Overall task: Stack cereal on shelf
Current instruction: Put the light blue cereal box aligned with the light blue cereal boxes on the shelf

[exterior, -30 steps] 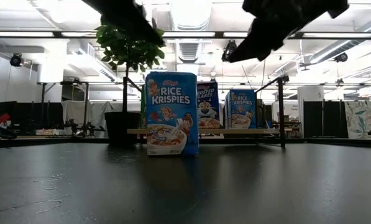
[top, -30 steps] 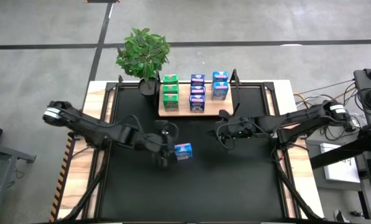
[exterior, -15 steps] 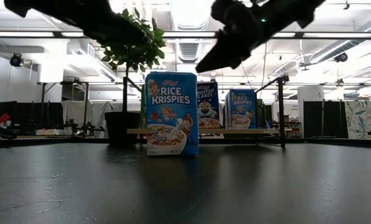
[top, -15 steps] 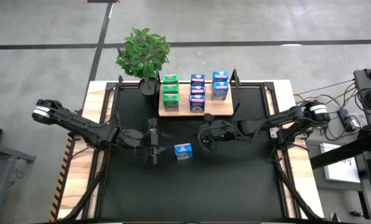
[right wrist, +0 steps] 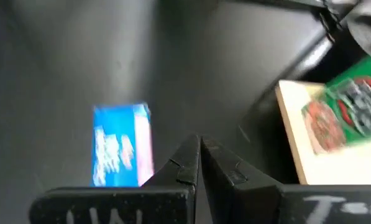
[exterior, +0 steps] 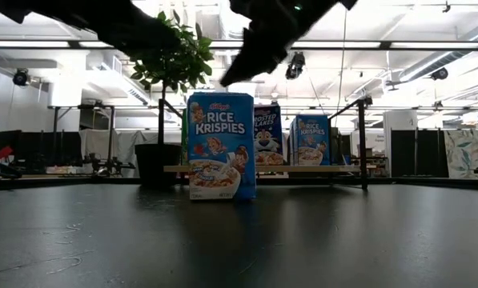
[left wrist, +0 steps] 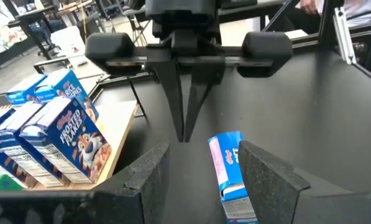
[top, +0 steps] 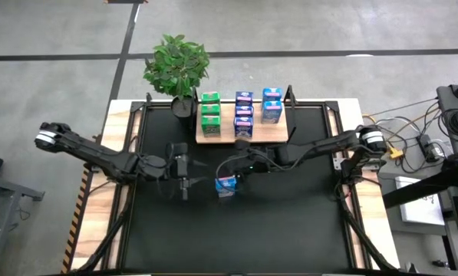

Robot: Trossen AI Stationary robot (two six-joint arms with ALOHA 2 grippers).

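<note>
The blue carton's edge [right wrist: 143, 148] has my right gripper's closed fingers hanging beside it, so next my right gripper moves back, opens and goes around the carton's top [right wrist: 118, 148] from both sides before it lifts the carton.
One blue cereal carton [top: 226, 186] stands upright on its base on the black mat [top: 290, 222]; it also shows in the low view [exterior: 221, 144]. The light-wood shelf board [top: 271, 132] lies at the far side and carries several green and blue cartons [top: 244, 113]. My right gripper [top: 230, 169] is shut and hangs just above and beyond the lone carton, its fingertips [left wrist: 184, 134] pointing down. My left gripper [top: 187, 167] is open and empty, left of the carton, with its fingers [left wrist: 267, 180] facing it.
A potted plant [top: 176, 63] stands at the shelf's far left corner. A black metal frame [top: 330, 115] runs round the mat. The mat's near half is bare. Cables and equipment [top: 443, 138] lie beyond the table's right edge.
My left gripper has drawn back from the blue carton toward the table's left edge. My right gripper has reached from the right toward the carton and now hangs over it. The carton has stayed upright in place.
</note>
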